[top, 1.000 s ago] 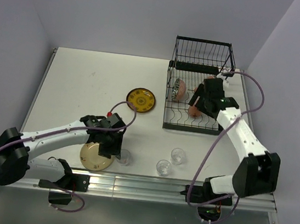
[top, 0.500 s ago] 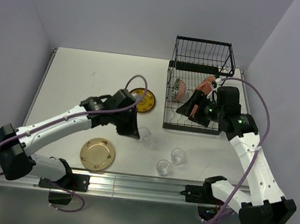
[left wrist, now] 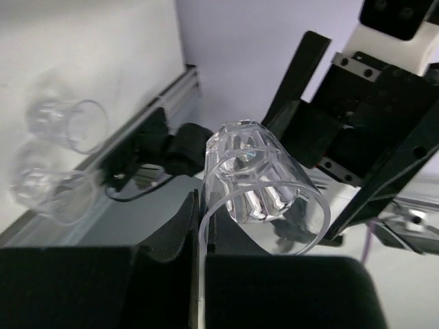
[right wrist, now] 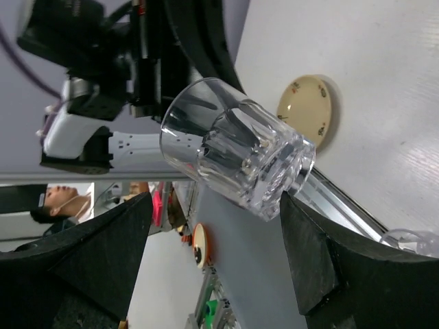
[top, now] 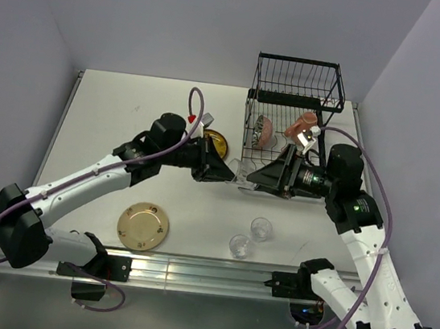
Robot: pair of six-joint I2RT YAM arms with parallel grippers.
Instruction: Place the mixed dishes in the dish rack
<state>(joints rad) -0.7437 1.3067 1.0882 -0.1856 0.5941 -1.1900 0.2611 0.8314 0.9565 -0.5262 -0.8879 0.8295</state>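
The clear glass's base (right wrist: 281,179) points into my right gripper's open fingers. My left gripper should continue to hold the glass's rim until my right gripper closes on the glass's base.
My left gripper (top: 229,172) is shut on the rim of a clear glass (top: 240,172) and holds it in the air, left of the black wire dish rack (top: 299,61). In the left wrist view the glass (left wrist: 259,184) lies sideways, its rim pinched at my left gripper (left wrist: 201,218). My right gripper (top: 263,173) is open and faces it. In the right wrist view the glass (right wrist: 236,147) hangs between the spread fingers (right wrist: 110,253) of my right gripper (right wrist: 216,205). An orange mug (top: 300,126) and a dark patterned bowl (top: 259,127) sit in the rack.
The tan plate (top: 144,227) lies near the front left. The yellow plate (top: 216,141) is partly hidden behind my left arm. Two more clear glasses (top: 261,229) (top: 239,246) stand in front of the rack. A metal rail runs along the table's near edge.
My left gripper has lifted the glass from beside the tan plate and carried it right, towards the rack. My right gripper has come out of the rack and turned left to face the glass.
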